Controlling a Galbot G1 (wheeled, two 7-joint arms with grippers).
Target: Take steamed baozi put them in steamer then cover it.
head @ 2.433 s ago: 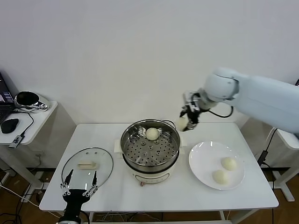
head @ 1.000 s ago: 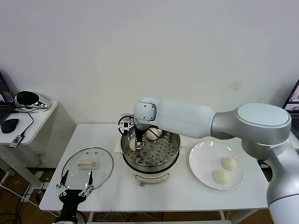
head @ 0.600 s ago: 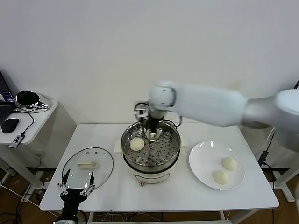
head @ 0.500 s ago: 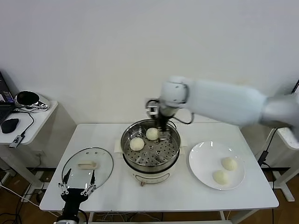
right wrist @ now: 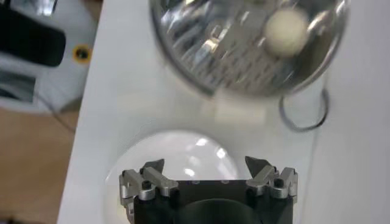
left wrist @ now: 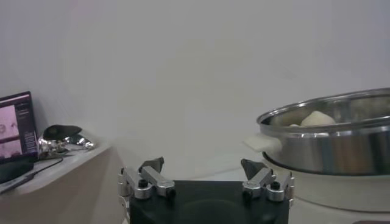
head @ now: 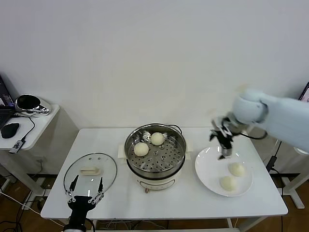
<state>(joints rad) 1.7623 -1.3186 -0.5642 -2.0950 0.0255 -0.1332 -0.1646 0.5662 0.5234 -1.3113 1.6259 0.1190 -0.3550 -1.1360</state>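
Note:
The baozi in the steamer sit apart on the flat perforated tray [head: 161, 153]. The nearer baozi [head: 228, 183] will stay in place instead of rolling when I put it there.
Two baozi [head: 141, 149] [head: 157, 138] lie on the perforated tray of the steamer [head: 155, 157]; two more [head: 236, 169] [head: 227, 182] lie on the white plate [head: 207, 169]. My right gripper [head: 224, 147] is open and empty above the plate's far-left edge, just short of the nearer baozi. In the right wrist view the gripper [right wrist: 205, 164] hangs over the plate [right wrist: 177, 155], with the steamer [right wrist: 244, 42] and one baozi [right wrist: 286, 30] beyond. The glass cover [head: 90, 173] lies flat at the front left. My left gripper [head: 86, 193] is open just in front of it.
A side table [head: 26, 123] with a mouse and a shiny bowl stands at the left. The steamer's cord [right wrist: 303, 112] loops on the table behind the pot. In the left wrist view the steamer [left wrist: 329, 143] rises to the side of my left gripper [left wrist: 203, 165].
My right gripper set a baozi in the steamer's left side, opened, and swung back right over the plate. Two baozi now lie in the steamer. The left arm barely moved.

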